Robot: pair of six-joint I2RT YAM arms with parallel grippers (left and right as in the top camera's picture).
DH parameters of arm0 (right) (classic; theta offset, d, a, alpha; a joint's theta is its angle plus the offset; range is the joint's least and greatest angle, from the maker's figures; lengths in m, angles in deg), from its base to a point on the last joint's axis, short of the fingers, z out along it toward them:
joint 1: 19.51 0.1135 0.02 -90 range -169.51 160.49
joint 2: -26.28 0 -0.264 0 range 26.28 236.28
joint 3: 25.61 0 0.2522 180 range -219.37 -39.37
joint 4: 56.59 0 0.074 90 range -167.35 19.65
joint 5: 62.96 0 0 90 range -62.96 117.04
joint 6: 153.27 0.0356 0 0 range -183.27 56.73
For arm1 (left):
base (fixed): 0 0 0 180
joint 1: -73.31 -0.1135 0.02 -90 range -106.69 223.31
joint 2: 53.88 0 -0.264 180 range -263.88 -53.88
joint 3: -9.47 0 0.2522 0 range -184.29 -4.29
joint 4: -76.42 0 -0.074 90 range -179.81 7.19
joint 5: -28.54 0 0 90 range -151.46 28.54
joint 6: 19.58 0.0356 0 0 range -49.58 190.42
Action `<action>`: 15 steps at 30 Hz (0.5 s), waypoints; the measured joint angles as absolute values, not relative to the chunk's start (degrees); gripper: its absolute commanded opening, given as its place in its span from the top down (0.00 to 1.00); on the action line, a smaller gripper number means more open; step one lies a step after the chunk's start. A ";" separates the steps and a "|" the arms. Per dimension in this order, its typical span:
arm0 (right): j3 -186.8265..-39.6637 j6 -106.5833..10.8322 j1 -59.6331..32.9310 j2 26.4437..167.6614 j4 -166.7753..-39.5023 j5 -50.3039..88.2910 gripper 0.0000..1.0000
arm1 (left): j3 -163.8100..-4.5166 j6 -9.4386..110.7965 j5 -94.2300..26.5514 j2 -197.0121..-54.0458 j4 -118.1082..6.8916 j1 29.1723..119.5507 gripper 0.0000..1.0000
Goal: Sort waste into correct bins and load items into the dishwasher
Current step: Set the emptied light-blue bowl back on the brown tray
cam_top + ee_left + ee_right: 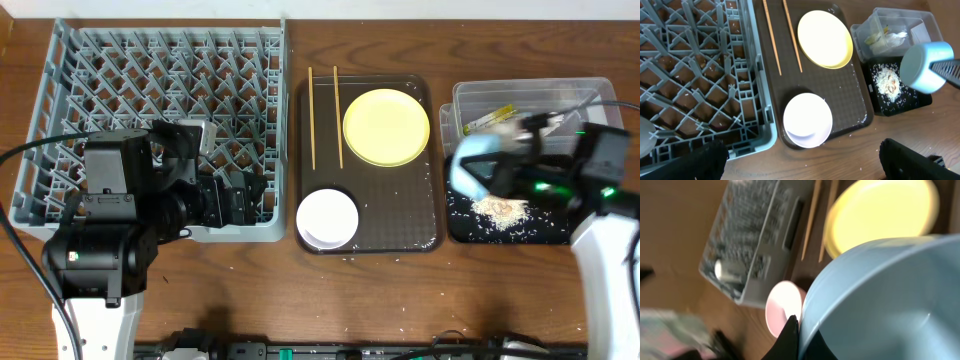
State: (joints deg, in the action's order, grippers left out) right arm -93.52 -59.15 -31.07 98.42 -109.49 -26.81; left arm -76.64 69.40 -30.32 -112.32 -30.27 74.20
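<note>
Open space on the brown tray [405,208] shows beside the cream-white bowl, so with the light-blue bowl empty [890,310], my right gripper should go there next and let go.
My right gripper [508,172] is shut on the rim of the light-blue bowl [470,165], holding it tilted above the black tray [470,232], where rice scraps [500,208] lie. In the right wrist view my fingers [797,335] pinch the bowl's rim [880,300]. The clear tub [520,95] holds the napkin [896,37] and the yellow-green sachet [500,113]. My left gripper [235,195] is open and empty over the front right corner of the grey rack [60,120]. The yellow plate [386,126], cream-white bowl [327,218] and two chopsticks [312,115] lie on the brown tray [420,230]. A white cup [719,269] sits in the rack.
The rack fills the left of the table, the brown tray the middle, the tub and black tray the right. Stray rice grains lie on the brown tray and on the wooden table in front of it.
</note>
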 measured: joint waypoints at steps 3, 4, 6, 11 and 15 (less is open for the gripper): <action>-93.58 -59.20 -18.85 94.27 -109.51 -13.10 0.99 | -76.64 69.40 -30.34 -112.32 -30.27 74.20 0.02; -93.58 -59.18 -14.19 94.00 -109.44 -8.34 0.99 | -76.64 69.40 -30.32 -112.32 -30.27 74.20 0.02; -93.58 -59.24 -6.35 94.72 -109.44 -0.69 0.99 | -76.64 69.40 -30.34 -112.32 -30.27 74.20 0.02; -93.56 -57.43 12.47 103.69 -108.68 19.68 0.99 | -76.64 69.40 -30.34 -112.32 -30.27 74.20 0.02; -93.56 -53.51 18.61 112.69 -110.17 32.77 0.99 | -76.64 69.40 -30.34 -112.32 -30.27 74.20 0.02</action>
State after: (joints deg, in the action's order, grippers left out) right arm -93.56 -53.51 18.61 112.69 -110.17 32.77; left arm -76.64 69.40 -30.34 -112.32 -30.27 74.20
